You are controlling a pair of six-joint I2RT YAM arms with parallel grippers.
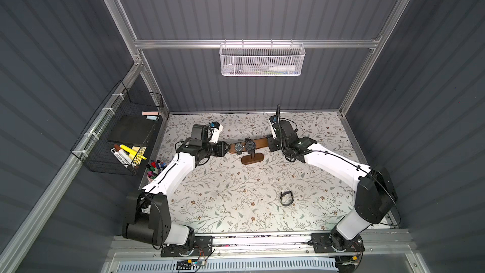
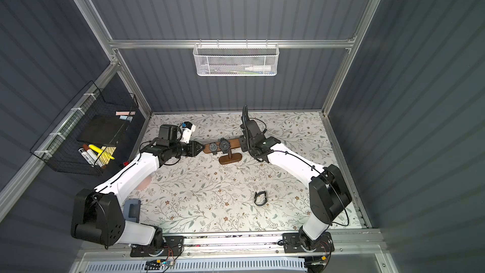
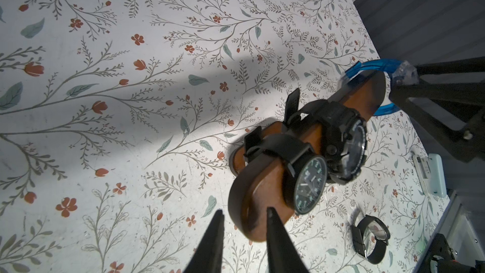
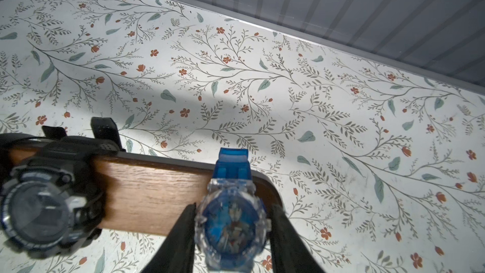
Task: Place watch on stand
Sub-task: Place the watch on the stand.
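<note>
I should keep sliding the blue watch along with my right gripper until it sits beside the nearer black watch [image 4: 48, 207], as the blue watch's strap [image 4: 232, 169] loops around the stand's bar.
The dark wooden stand [image 1: 259, 143] sits mid-table toward the back, its bar carrying two black watches [image 1: 238, 147] [image 1: 249, 145]. My right gripper [image 4: 232, 214] is shut on a translucent blue watch [image 4: 231, 232] at the bar's right end [image 4: 157, 195]. The watch's blue strap [image 3: 367, 68] loops around that end. My left gripper [image 3: 245, 215] is at the bar's left end [image 3: 262, 195], open. One finger [image 3: 274, 232] overlaps the wood and the other finger [image 3: 217, 232] stands a little off it. In both top views the right wrist hides the blue watch.
A loose black watch [image 1: 286, 198] lies on the floral table near the front right. A cup of pens [image 1: 154, 170] and a black wire basket [image 1: 123, 137] sit at the left edge. A white mesh basket [image 1: 262, 60] hangs on the back wall.
</note>
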